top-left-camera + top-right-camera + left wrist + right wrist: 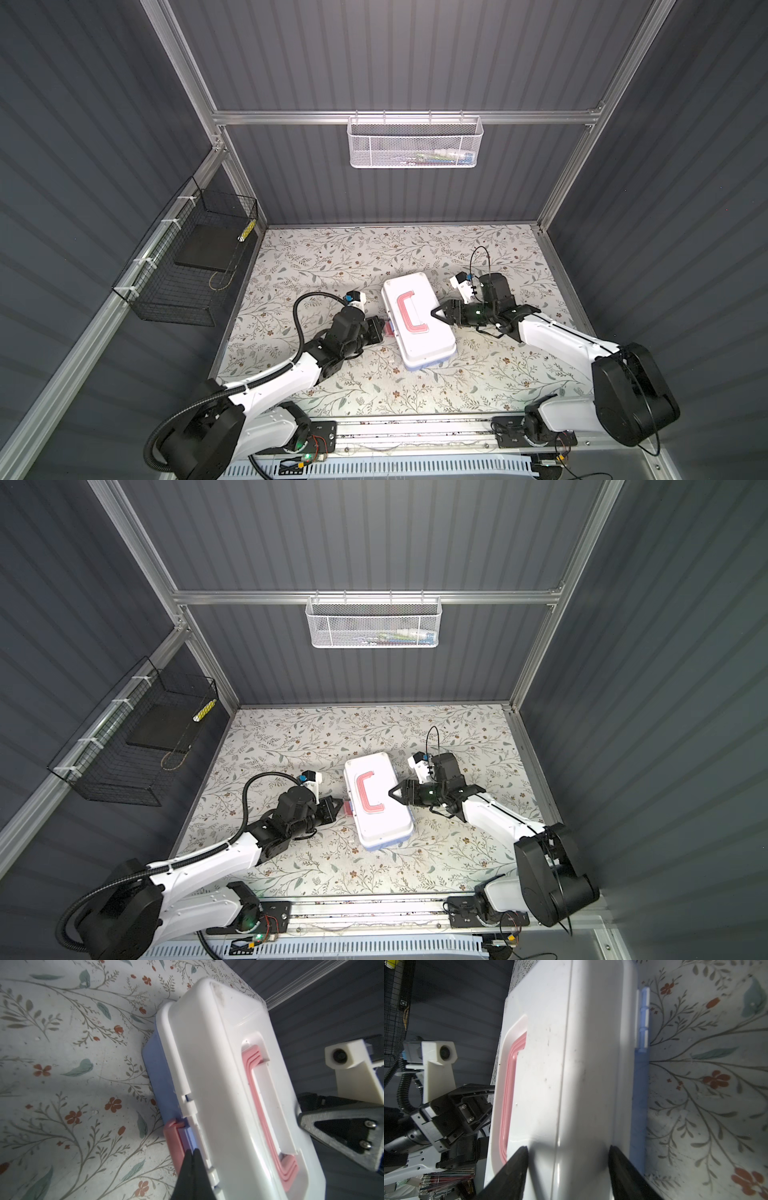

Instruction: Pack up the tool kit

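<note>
I should move my left gripper back in, pressing the pink latch against the lid's rim, since it juts from the box with a gap to the lid.
The tool kit lies with its lid on top near the middle of the floral table. It has a white lid, a pink handle folded flat and a light-blue base. My left gripper is shut and holds nothing. Its tips rest at the pink latch on the box's left long side. My right gripper is open at the hinge side, with one finger over the lid by the handle and the other at the lid's rim. No loose tools show.
A white mesh basket with small items hangs on the back rail. A black wire basket holding a dark slab hangs on the left wall. The floral table is walled on three sides by aluminium frame and dark panels.
</note>
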`<state>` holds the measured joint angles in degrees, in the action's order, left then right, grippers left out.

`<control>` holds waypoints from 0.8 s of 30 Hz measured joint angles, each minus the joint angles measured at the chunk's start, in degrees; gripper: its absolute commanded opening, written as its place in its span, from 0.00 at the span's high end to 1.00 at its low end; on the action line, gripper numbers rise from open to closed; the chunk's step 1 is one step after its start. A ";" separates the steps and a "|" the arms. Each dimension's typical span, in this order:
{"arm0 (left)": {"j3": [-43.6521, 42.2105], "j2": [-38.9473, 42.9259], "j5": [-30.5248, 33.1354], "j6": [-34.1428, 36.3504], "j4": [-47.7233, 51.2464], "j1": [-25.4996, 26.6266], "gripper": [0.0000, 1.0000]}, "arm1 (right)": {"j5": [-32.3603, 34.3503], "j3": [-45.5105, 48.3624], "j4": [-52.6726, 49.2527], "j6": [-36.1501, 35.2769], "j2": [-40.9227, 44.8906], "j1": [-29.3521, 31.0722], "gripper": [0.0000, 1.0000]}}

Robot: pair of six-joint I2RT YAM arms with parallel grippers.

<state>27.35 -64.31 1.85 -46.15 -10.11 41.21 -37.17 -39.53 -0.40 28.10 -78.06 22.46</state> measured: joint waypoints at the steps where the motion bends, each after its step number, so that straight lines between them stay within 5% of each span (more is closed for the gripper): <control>1: 0.37 1.07 0.81 0.17 1.05 0.00 1.00 | -0.02 0.00 0.00 0.00 0.00 0.00 0.37; 11: 0.55 -2.75 2.56 0.37 3.67 0.00 1.00 | -0.07 0.00 0.00 0.02 0.00 -0.04 0.37; 24: 1.68 -10.88 -2.75 0.37 -2.54 0.00 1.00 | -0.35 0.22 0.83 0.20 -0.28 -0.13 0.37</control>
<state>29.04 -75.20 -0.91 -45.78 -12.64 41.21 -37.52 -39.31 0.43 28.29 -78.35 22.33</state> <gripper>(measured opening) 0.050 0.627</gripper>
